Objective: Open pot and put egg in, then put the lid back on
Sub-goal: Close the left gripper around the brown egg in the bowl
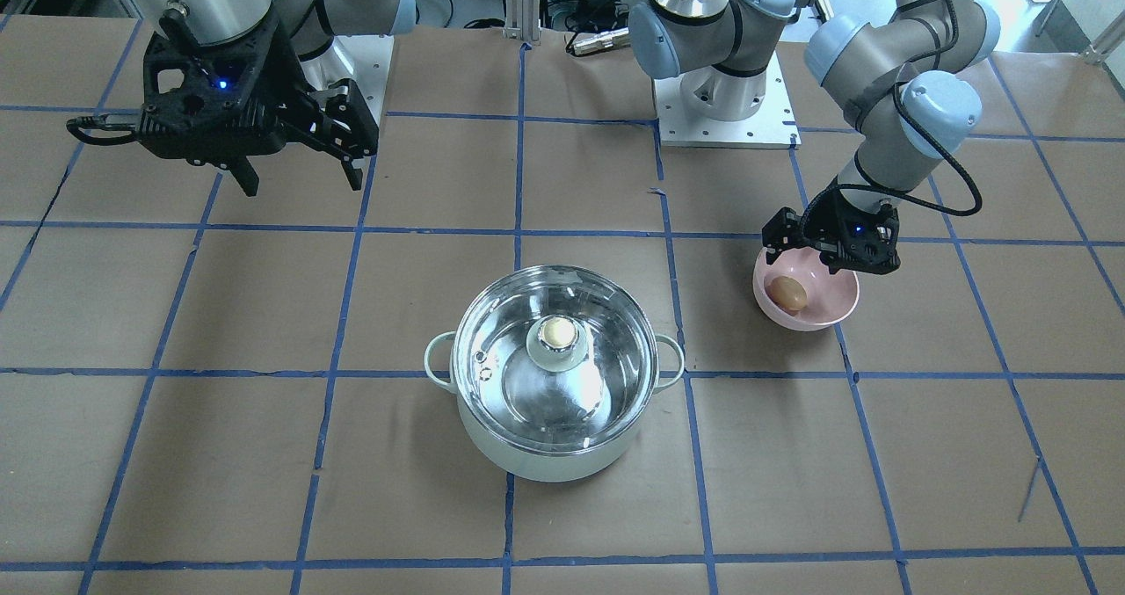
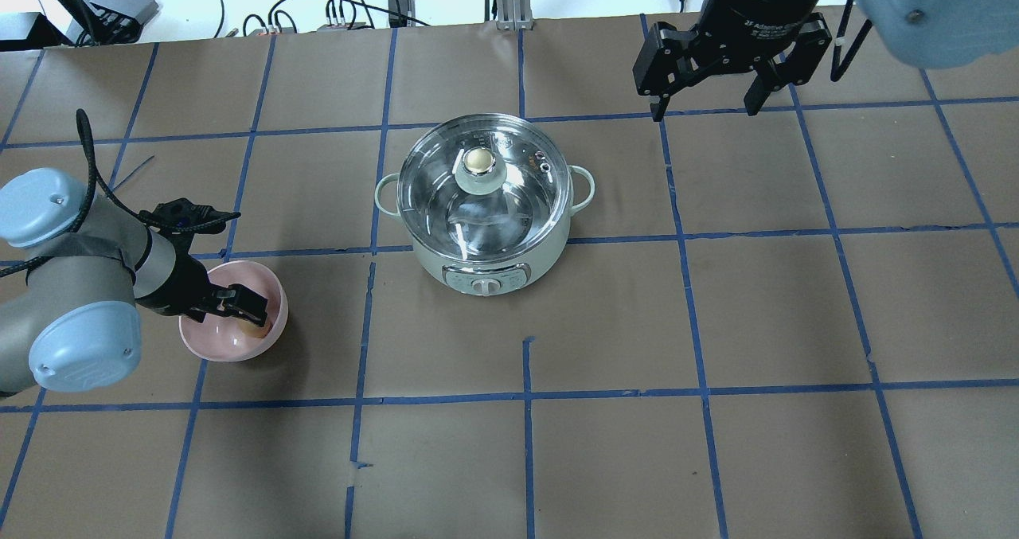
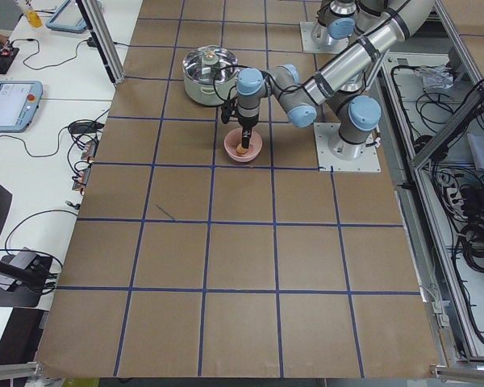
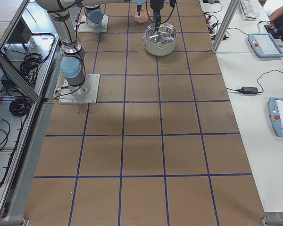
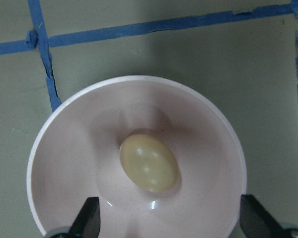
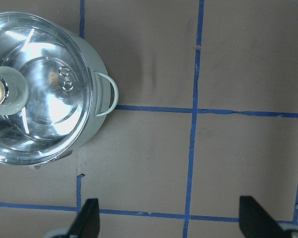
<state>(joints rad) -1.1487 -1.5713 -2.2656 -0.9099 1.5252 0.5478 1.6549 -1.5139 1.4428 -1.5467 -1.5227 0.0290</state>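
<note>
My gripper will meet an empty mint-green pot when it carries the brown egg over, because the pot's shiny bottom is clear to see through the glass lid.
The mint-green pot stands mid-table with the glass lid closed on it, gold-beige knob on top. It also shows in the overhead view and the right wrist view. The brown egg lies in a pink bowl. My left gripper is open and lowered over the bowl; in the left wrist view the egg lies apart from the wide-spread fingers. My right gripper is open and empty, held high beyond and to the side of the pot.
The table is brown paper with a blue tape grid. The arm bases stand at the robot's edge. Cables and boxes lie past the far edge. Operator tables with tablets flank the far side.
</note>
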